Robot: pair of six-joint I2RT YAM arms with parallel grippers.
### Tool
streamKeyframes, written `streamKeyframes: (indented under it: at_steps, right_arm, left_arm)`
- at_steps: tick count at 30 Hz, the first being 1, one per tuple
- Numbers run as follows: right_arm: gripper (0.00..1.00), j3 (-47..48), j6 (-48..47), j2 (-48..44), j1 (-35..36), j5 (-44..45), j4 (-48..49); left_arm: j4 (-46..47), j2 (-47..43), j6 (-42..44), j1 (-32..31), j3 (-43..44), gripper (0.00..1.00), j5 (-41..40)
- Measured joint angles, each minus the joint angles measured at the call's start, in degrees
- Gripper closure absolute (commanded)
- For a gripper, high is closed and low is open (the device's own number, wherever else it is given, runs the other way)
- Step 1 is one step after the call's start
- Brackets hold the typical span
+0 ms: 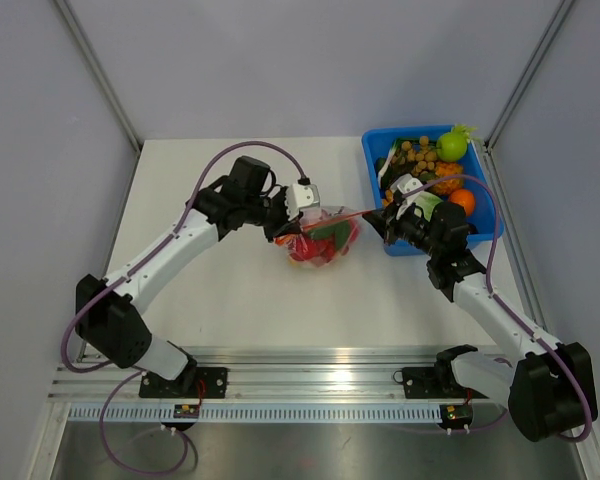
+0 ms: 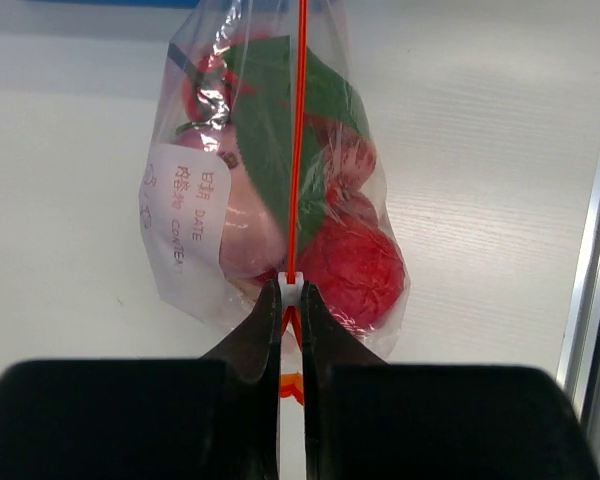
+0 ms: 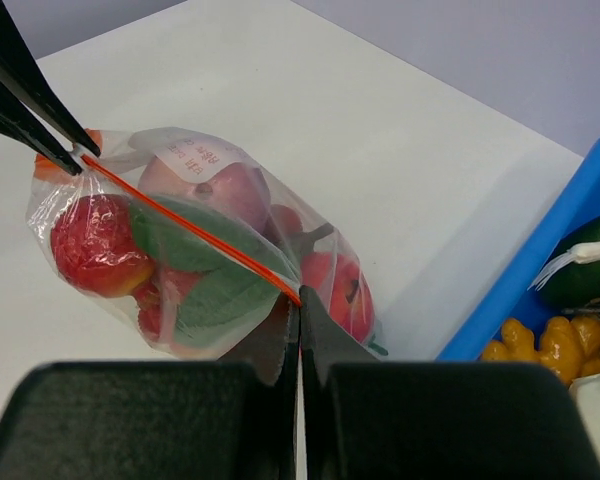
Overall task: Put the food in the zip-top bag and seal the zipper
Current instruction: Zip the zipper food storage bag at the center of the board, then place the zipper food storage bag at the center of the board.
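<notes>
I keep pulling the white slider with my left gripper until it reaches the zipper's open end [image 1: 283,240], as the zipper [image 1: 336,219] runs tight from my right gripper to that slider.
The clear zip-top bag [image 1: 323,238] hangs between my two grippers at the table's middle, holding red and green food [image 2: 350,268]. Its red-orange zipper [image 2: 297,150] runs taut and straight from one gripper to the other. My left gripper [image 2: 291,296] is shut on the white slider tab, still short of the zipper's left end. My right gripper [image 3: 299,303] is shut on the zipper's right end, and the zipper [image 3: 185,230] stretches away from it to the left fingers [image 3: 35,115]. Red fruit [image 3: 95,245] and green leaves fill the bag [image 3: 210,250].
A blue bin [image 1: 378,158] stands at the back right, just behind my right gripper [image 1: 388,222], with more food: a green apple [image 1: 452,146], an orange [image 1: 462,200], small yellow pieces. The bin's edge [image 3: 570,250] lies close right of the bag.
</notes>
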Motion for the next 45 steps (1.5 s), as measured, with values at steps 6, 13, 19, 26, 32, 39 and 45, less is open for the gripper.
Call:
streamKeyframes:
  at_steps: [6, 13, 19, 26, 32, 39, 45]
  right_arm:
    - [1.0, -0.1, 0.2, 0.0, 0.1, 0.0, 0.4]
    - [1.0, -0.1, 0.3, 0.0, 0.2, 0.6, 1.1]
    - [1.0, -0.1, 0.2, 0.0, 0.2, 1.6, 1.1]
    - [1.0, -0.1, 0.2, 0.0, 0.2, 3.5, 1.1]
    - [1.0, -0.1, 0.2, 0.0, 0.4, 3.8, 1.1]
    - [1.0, -0.1, 0.8, 0.2, 0.4, 3.3, 1.3]
    - [1.0, 0.9, 2.0, 3.1, 0.2, 2.8, 2.8]
  left_arm:
    - [0.9, -4.1, -0.9, 2.5, -3.0, 1.0, -0.4]
    - [1.0, -6.8, -1.0, 5.9, -3.8, 1.0, -0.5]
    - [0.9, -7.2, -1.3, 7.8, -4.7, 1.0, -0.5]
    - [0.5, -7.8, -1.9, 11.2, -6.6, 1.0, -1.0]
    - [0.7, -8.4, -2.6, 14.6, -7.8, 1.0, -0.2]
    - [1.0, -8.4, -4.2, 16.3, -7.8, 1.0, 2.4]
    - [1.1, -8.4, -5.8, 17.0, -7.3, 1.0, 3.0]
